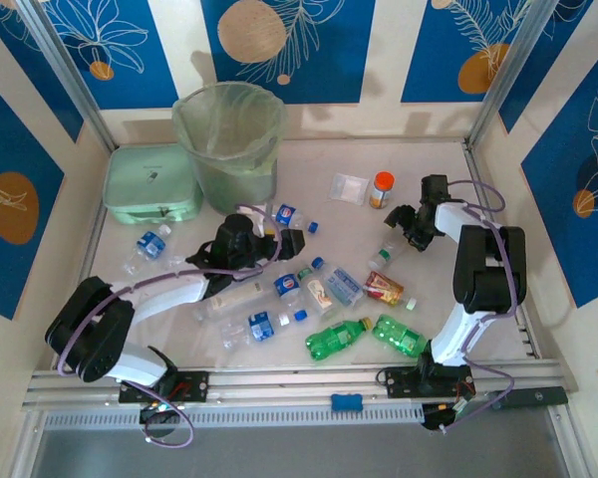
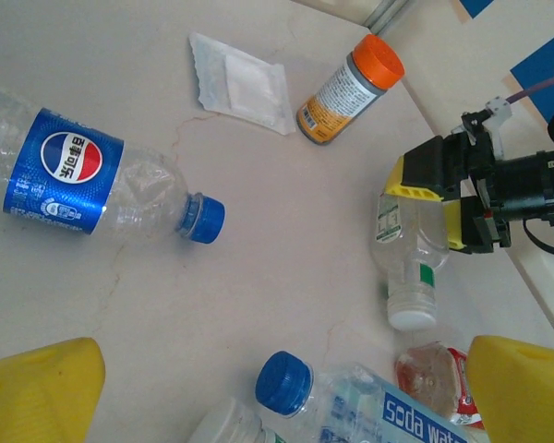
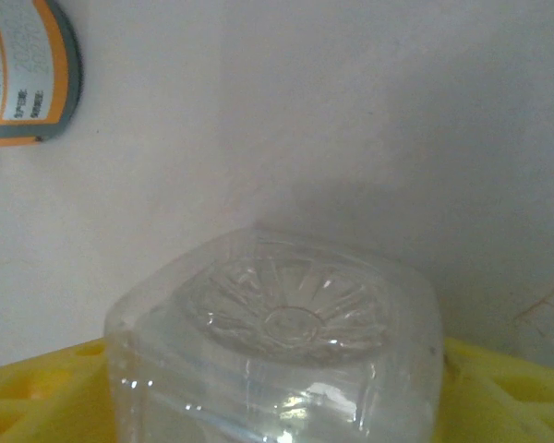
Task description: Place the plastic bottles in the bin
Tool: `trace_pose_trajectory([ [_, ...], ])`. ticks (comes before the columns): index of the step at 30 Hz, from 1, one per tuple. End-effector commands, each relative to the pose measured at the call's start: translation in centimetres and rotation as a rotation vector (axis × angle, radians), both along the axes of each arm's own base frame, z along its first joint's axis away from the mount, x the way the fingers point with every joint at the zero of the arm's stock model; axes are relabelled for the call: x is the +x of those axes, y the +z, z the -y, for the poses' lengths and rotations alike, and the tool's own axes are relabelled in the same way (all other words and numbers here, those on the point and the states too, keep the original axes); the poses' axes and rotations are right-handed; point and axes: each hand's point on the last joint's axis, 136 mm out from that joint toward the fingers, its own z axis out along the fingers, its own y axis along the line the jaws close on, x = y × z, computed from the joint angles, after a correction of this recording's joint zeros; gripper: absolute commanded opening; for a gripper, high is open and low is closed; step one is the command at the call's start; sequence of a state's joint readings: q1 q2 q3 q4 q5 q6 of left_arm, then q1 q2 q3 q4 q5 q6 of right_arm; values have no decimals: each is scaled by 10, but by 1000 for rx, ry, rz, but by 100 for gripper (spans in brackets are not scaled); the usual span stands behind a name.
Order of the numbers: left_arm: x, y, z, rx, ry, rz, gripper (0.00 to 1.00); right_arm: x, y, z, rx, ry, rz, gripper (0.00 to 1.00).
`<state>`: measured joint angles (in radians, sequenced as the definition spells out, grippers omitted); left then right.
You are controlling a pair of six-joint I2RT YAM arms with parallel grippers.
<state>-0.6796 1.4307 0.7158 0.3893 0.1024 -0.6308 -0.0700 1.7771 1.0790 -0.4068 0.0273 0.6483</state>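
The white cap (image 2: 412, 312) faces away from my right gripper, so I expect the clear bottle (image 2: 408, 242) to land with its cap up when I drop it into the bin.
The bin (image 1: 227, 139) stands at the back left, lined with a pale green bag. Plastic bottles lie scattered over the table, among them two green ones (image 1: 337, 339) (image 1: 399, 336). My left gripper (image 1: 282, 240) hangs open over the middle; its yellow fingers (image 2: 37, 392) flank a blue-capped soda water bottle (image 2: 351, 411) below. A Pepsi bottle (image 2: 74, 171) lies beyond it. My right gripper (image 1: 409, 229) (image 2: 434, 201) is shut on a clear white-capped bottle (image 2: 409, 254) lying on the table; its ribbed base (image 3: 277, 323) sits between the yellow fingers (image 3: 499, 388).
A mint green box (image 1: 151, 184) sits left of the bin. An orange-capped jar (image 1: 381, 189) (image 2: 349, 89) and a flat white packet (image 1: 348, 187) (image 2: 242, 83) lie near the right gripper. Walls close in at both sides and the back.
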Motion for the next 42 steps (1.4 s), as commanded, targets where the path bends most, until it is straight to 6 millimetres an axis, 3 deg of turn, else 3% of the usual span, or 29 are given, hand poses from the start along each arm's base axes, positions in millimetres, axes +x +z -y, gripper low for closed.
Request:
trace_pose_trajectory([
  [1, 6, 13, 10, -25, -7, 34, 100, 4, 2, -1, 52, -16, 18, 70],
  [8, 7, 16, 14, -43, -9, 36, 100, 1, 10, 2, 65, -25, 50, 57],
  [11, 5, 19, 17, -53, -31, 35, 100, 1, 27, -1, 77, -14, 93, 56],
  [15, -1, 29, 28, -67, -90, 50, 100, 2, 69, -14, 114, 20, 209, 54],
  [21, -12, 49, 62, -89, -236, 88, 100, -3, 131, -60, 199, 131, 387, 55],
  [25, -17, 57, 84, -96, -303, 96, 100, -9, 155, -101, 241, 223, 449, 54],
  [34, -27, 60, 105, -104, -363, 96, 100, -19, 190, -172, 314, 397, 518, 54],
  [42, -21, 53, 104, -104, -326, 83, 100, -29, 199, -201, 366, 457, 524, 54],
])
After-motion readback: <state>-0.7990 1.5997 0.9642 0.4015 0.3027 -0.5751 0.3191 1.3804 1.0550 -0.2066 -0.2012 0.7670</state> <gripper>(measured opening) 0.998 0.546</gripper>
